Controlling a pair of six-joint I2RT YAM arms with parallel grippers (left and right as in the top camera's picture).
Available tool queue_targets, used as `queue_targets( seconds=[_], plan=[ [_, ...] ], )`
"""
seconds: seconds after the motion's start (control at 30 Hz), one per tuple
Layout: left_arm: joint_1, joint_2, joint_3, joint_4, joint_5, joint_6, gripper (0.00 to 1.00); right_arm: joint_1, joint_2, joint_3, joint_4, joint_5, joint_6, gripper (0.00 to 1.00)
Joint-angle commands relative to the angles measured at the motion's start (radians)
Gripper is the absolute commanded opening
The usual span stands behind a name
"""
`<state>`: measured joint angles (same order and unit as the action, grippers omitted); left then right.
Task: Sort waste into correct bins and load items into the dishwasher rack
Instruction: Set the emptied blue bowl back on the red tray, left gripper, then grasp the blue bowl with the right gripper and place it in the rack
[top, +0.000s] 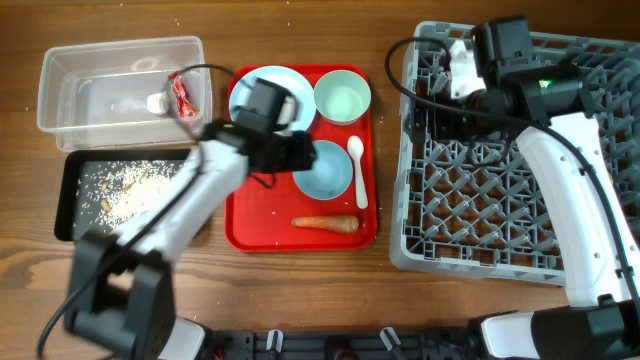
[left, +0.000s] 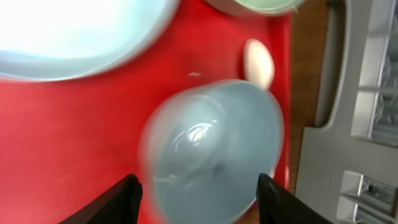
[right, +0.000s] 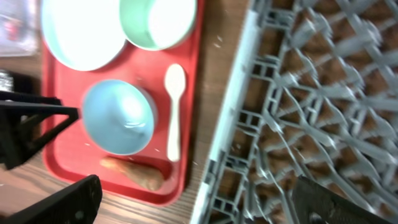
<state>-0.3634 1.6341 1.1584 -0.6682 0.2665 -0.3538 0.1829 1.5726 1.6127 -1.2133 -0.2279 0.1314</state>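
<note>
The robot's left gripper is hovering at the blue bowl's side (top: 300, 180) away from the rack, so it should move back and the right gripper should grab the rack-side rim (top: 351, 170).
A small pale blue bowl (top: 328, 170) sits on a red tray (top: 260, 232) with a white plate (top: 288, 78), a green bowl (top: 342, 96), a white spoon (top: 358, 170) and an orange carrot (top: 325, 222). My left gripper (left: 198, 180) is open, low over the tray, with its fingers above and to the left of the blue bowl (left: 214, 149). My right gripper (right: 196, 183) is open and empty above the left edge of the grey rack (top: 500, 200). The wrapper (top: 181, 95) and tissue (top: 157, 102) lie in the clear tub (top: 60, 90). Crumbs (top: 125, 190) lie in the black tray (top: 72, 195). The yellow cup is out of view.
The right wrist view shows the carrot (right: 134, 173), the spoon (right: 175, 109) and the blue bowl (right: 118, 117) on the tray beside the rack (right: 311, 93). A strip of bare wood separates the tray and the rack.
</note>
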Motion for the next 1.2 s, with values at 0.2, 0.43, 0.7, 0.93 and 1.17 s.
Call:
queue_targets(
  seconds=[0.2, 0.43, 0.7, 0.93, 1.17],
  plan=[
    [0.42, -0.194, 0.006, -0.305, -0.115, 0.002, 0.64, 0.148, 0.13, 0.016, 0.139, -0.094, 0.059, 1.0],
    [0.48, -0.194, 0.006, -0.338, -0.116, 0.002, 0.66, 0.257, 0.323, 0.016, 0.14, -0.077, 0.083, 0.89],
    [0.48, -0.194, 0.006, -0.338, -0.115, 0.002, 0.67, 0.311, 0.515, 0.016, 0.156, -0.057, 0.185, 0.57],
    [0.48, -0.194, 0.006, -0.339, -0.115, 0.002, 0.67, 0.311, 0.533, 0.016, 0.162, 0.052, 0.248, 0.38],
    [0.48, -0.194, 0.006, -0.34, -0.115, 0.001, 0.66, 0.312, 0.533, -0.039, 0.203, 0.071, 0.265, 0.38]
  ],
)
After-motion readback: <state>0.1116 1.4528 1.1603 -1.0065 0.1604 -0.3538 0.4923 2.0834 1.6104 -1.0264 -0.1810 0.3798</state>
